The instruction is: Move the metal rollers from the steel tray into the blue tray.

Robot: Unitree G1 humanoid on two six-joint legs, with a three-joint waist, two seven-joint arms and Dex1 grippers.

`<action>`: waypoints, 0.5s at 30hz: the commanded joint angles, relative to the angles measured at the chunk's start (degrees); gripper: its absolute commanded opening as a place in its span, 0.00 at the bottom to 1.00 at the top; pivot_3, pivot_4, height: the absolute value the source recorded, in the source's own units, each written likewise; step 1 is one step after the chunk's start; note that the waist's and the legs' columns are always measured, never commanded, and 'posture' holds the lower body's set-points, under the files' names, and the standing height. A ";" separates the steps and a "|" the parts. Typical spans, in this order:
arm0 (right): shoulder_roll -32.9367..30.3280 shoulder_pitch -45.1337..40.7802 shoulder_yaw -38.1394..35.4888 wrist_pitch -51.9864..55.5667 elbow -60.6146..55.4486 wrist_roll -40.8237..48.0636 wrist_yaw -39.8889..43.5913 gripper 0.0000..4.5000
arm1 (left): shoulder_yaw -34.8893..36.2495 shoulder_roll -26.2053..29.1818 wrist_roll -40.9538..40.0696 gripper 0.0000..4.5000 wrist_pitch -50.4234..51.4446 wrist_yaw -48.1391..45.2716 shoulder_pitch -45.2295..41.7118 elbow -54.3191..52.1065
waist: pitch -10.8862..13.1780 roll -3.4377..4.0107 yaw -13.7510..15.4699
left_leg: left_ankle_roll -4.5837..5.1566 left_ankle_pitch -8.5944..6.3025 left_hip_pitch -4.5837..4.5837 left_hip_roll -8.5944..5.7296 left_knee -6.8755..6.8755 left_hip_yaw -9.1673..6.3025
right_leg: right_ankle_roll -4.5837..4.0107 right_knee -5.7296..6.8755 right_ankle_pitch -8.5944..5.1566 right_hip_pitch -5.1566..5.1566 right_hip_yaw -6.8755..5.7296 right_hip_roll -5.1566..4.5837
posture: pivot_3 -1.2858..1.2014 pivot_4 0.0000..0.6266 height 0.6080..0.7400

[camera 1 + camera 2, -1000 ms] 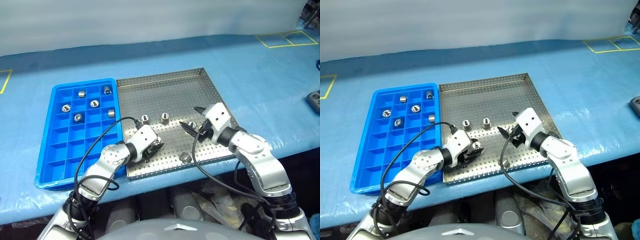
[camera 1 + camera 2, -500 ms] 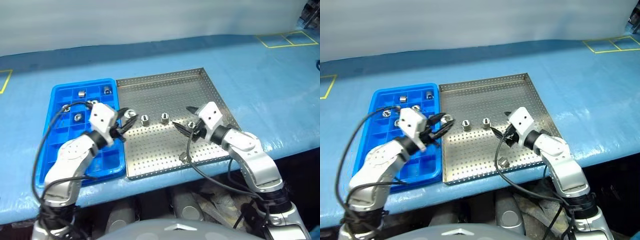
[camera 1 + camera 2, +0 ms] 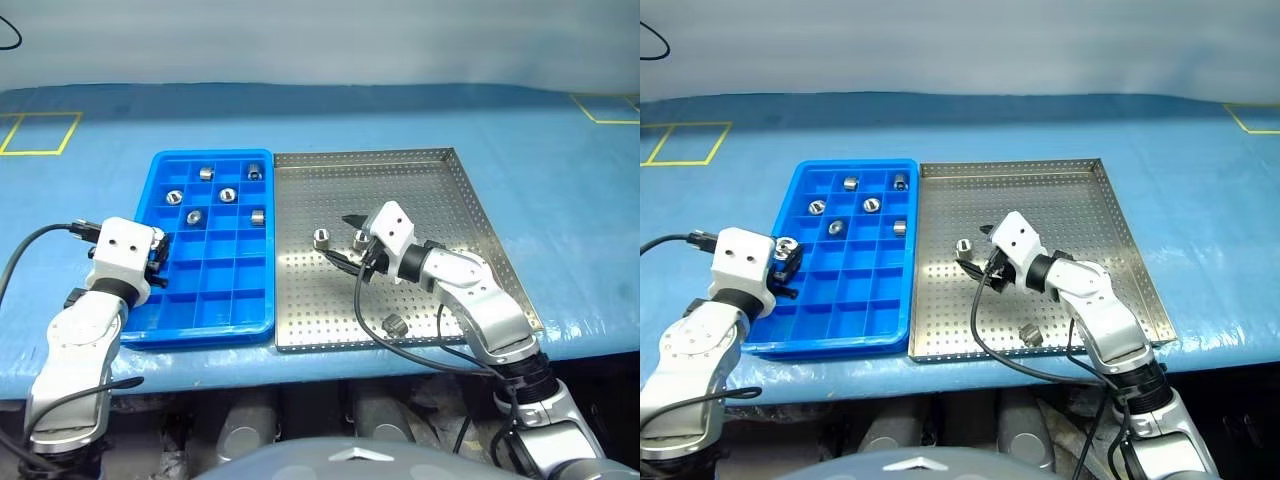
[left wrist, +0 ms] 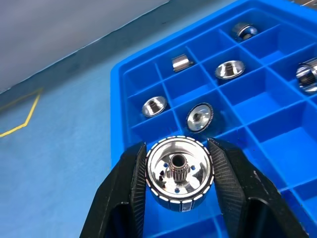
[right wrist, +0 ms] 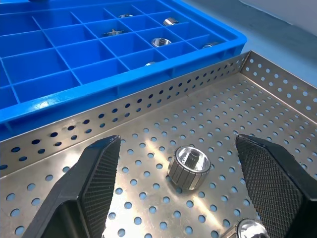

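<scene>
The robot's left gripper should go on lowering its roller [image 4: 179, 172], which hangs over an empty compartment [image 4: 157, 217], away from the other rollers, and is ready to be let go once inside the blue tray.
My left gripper [image 4: 179, 174] is shut on one of the metal rollers [image 3: 787, 246], held just above the left edge of the blue tray [image 3: 205, 331]. Several rollers lie in the tray's far compartments [image 3: 228, 195]. My right gripper [image 3: 342, 240] stands open low over the steel tray [image 3: 420, 190]. One roller [image 5: 189, 167] sits on the perforated floor just ahead of its fingertips, and a second [image 3: 360, 238] lies close by the gripper. A third roller [image 3: 395, 324] rests near the steel tray's front rim.
The two trays sit side by side on a blue-covered table [image 3: 560, 200], the blue tray on the left. Yellow tape squares [image 3: 40, 132] mark the table at far left and far right. The table's front edge runs just below the trays.
My left arm has swung left with the roller, from the steel tray's front left to the blue tray's left edge. My right gripper edged left toward the two rollers. The camera also turned.
</scene>
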 commanded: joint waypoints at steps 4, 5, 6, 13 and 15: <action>0.01 -0.78 -0.42 -1.52 -1.35 0.19 0.36 0.87 | -2.23 -0.83 4.11 0.36 -1.12 4.07 -6.65 8.08 | -0.01 -0.02 0.32 | -0.01 0.01 0.00 -0.01 0.00 -0.04 | -0.08 0.05 -0.03 0.02 -0.06 0.12 | 0.49 0.24 1.00; -0.03 -0.55 -0.57 -1.48 -1.63 0.18 0.15 0.87 | -2.46 -0.89 4.41 0.36 -1.39 4.28 -7.37 9.44 | -0.01 -0.02 0.28 | -0.04 0.02 0.00 -0.01 0.00 -0.03 | -0.08 0.04 -0.03 0.02 -0.05 0.18 | 0.49 0.24 1.00; -0.09 -0.30 -0.70 -1.41 -1.93 0.20 -0.03 0.87 | -2.74 -0.88 4.79 0.36 -1.52 4.44 -7.93 10.62 | -0.01 -0.02 0.20 | -0.03 0.02 -0.01 -0.01 0.00 -0.02 | -0.08 0.03 -0.03 0.02 -0.04 0.18 | 0.49 0.24 1.00; -0.73 1.69 -1.95 -0.65 -4.14 0.21 -1.22 0.87 | -3.76 -0.77 4.30 0.36 -1.23 2.67 -7.73 11.68 | -0.01 -0.03 -0.77 | -0.03 0.01 -0.06 0.00 -0.07 0.01 | 0.12 -0.02 0.08 -0.05 -0.05 -0.03 | 0.48 0.24 1.00; -0.83 1.90 -2.16 -0.53 -4.34 0.27 -1.34 0.87 | -3.64 -0.71 4.14 0.36 -1.10 2.04 -7.07 11.06 | -0.02 -0.03 -1.00 | -0.04 0.01 -0.06 0.02 -0.07 0.00 | 0.11 -0.02 0.08 -0.05 -0.05 -0.04 | 0.47 0.24 1.00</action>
